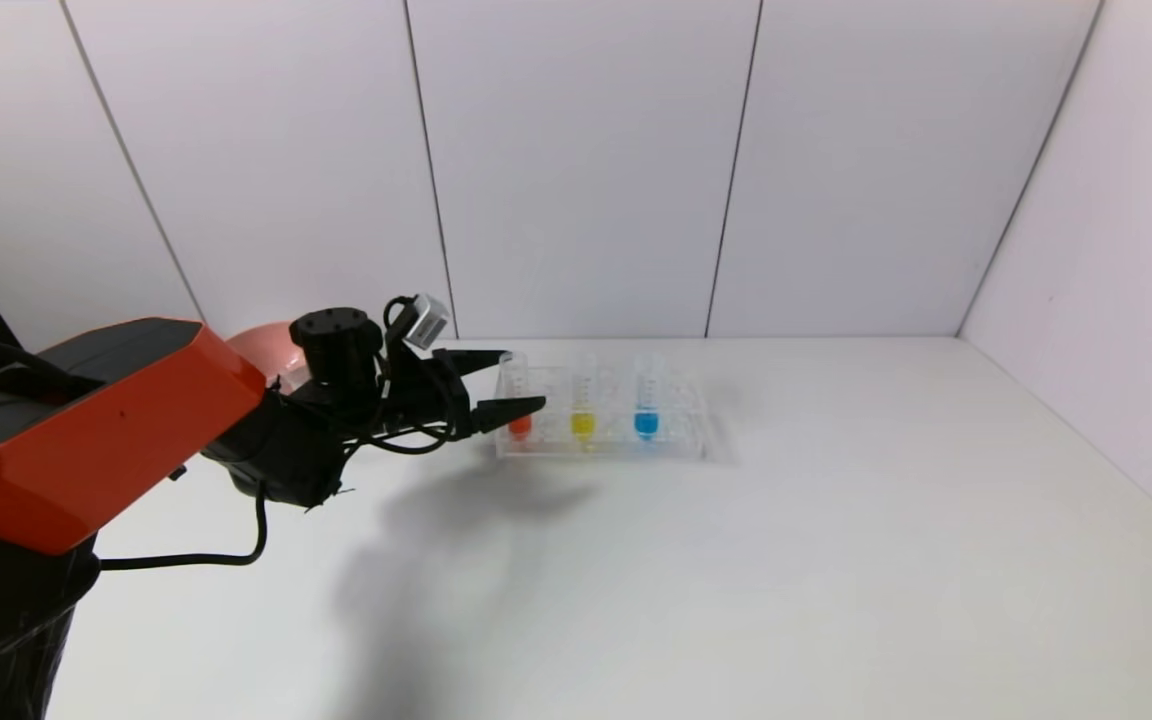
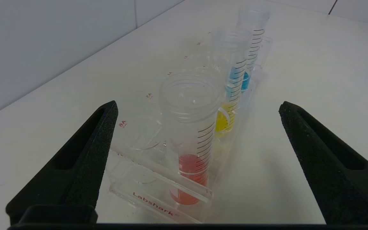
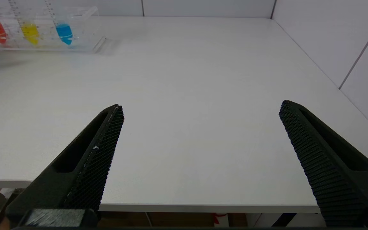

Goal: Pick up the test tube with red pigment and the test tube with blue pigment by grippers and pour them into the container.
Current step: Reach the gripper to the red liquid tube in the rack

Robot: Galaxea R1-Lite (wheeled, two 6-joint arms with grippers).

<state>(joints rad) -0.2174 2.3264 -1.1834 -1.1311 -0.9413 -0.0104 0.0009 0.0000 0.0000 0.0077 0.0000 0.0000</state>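
My gripper will tip the test tube, and the red pigment (image 1: 520, 427) should then run along the test tube's whole side before it pours out, because the pigment lies far below the test tube's open rim (image 2: 190, 92).
The test tube with red pigment (image 1: 519, 412) stands upright at the left end of a clear rack (image 1: 681, 440). The test tube with blue pigment (image 1: 646, 418) stands at the right of the row. My left gripper (image 1: 524, 380) is open, with its fingertips on either side of the red tube and not touching it. In the left wrist view the red tube (image 2: 190, 134) stands centred in the wide gap of the left gripper (image 2: 198, 103), and the blue tube (image 2: 255, 41) is farthest off. My right gripper (image 3: 200, 107) is open and empty at the table's front edge.
A yellow-liquid tube (image 1: 583, 420) stands between the red and blue ones. A pink bowl (image 1: 271, 345) sits at the back left, mostly hidden behind my left arm. White walls close the back and right sides. The right wrist view shows the rack (image 3: 85, 44) far off.
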